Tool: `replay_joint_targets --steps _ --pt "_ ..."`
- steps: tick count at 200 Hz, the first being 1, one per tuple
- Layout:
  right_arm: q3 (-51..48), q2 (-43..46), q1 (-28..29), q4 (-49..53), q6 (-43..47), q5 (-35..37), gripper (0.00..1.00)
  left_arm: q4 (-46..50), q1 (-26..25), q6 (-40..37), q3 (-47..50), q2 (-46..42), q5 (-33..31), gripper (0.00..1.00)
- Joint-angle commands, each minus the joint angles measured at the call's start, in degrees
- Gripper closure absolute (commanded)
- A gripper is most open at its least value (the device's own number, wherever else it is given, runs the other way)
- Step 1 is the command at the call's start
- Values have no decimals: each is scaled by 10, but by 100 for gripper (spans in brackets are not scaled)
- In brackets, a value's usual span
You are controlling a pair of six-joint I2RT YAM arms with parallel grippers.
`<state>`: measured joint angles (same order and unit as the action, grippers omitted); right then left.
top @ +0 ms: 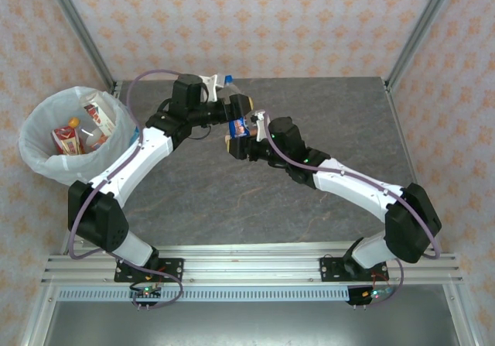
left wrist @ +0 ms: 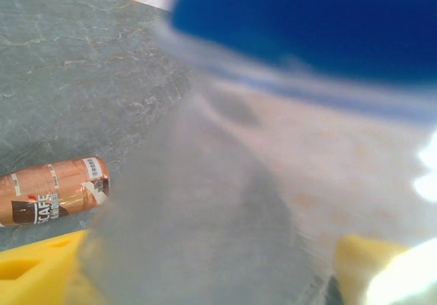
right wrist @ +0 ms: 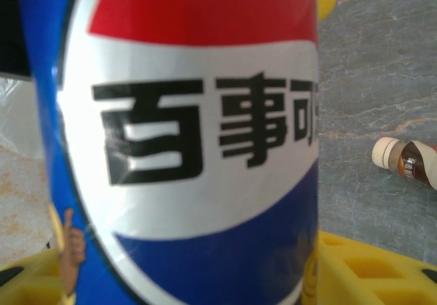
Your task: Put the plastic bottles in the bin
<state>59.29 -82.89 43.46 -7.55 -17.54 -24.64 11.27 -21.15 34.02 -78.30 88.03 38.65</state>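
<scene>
Next, my right gripper releases the Pepsi bottle's labelled body [top: 238,127] it now holds and moves away before my left gripper takes the bottle to the bin [top: 79,135].
A Pepsi bottle [top: 236,114] with a blue, white and red label [right wrist: 198,134] and a blue cap [left wrist: 307,18] hangs above the middle of the table, held from both ends. My left gripper [top: 223,100] is shut on its clear upper part [left wrist: 205,202], near the cap. My right gripper [top: 242,135] is shut on the labelled body, with yellow fingers [right wrist: 369,267] on both sides. A brown-labelled coffee bottle [left wrist: 51,199] [right wrist: 407,162] lies on its side on the table. The bin [top: 35,141], lined with a white bag, stands at the far left and holds a red-labelled bottle [top: 66,139] and others.
The grey stone-patterned table [top: 332,114] is framed by metal posts and patterned walls. Both arms cross over its middle. The bin's rim sits just left of my left arm's forearm [top: 135,156].
</scene>
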Motion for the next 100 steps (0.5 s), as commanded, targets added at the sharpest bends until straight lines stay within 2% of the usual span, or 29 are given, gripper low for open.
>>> replay_joint_targets --steps 1,57,70,90,100 --pt "14 5 5 -46 13 -11 62 10 -10 -20 -17 3 26 21" --pt "5 9 5 -58 17 -11 60 -7 -9 -10 -19 8 39 41" --pt "2 10 5 -57 17 -4 53 -7 -10 -11 -17 4 31 44" --pt "-8 17 5 -60 16 27 35 -1 -10 -8 -17 -4 9 47" --pt "-16 22 5 -64 16 46 29 4 -10 -6 -20 -5 6 48"
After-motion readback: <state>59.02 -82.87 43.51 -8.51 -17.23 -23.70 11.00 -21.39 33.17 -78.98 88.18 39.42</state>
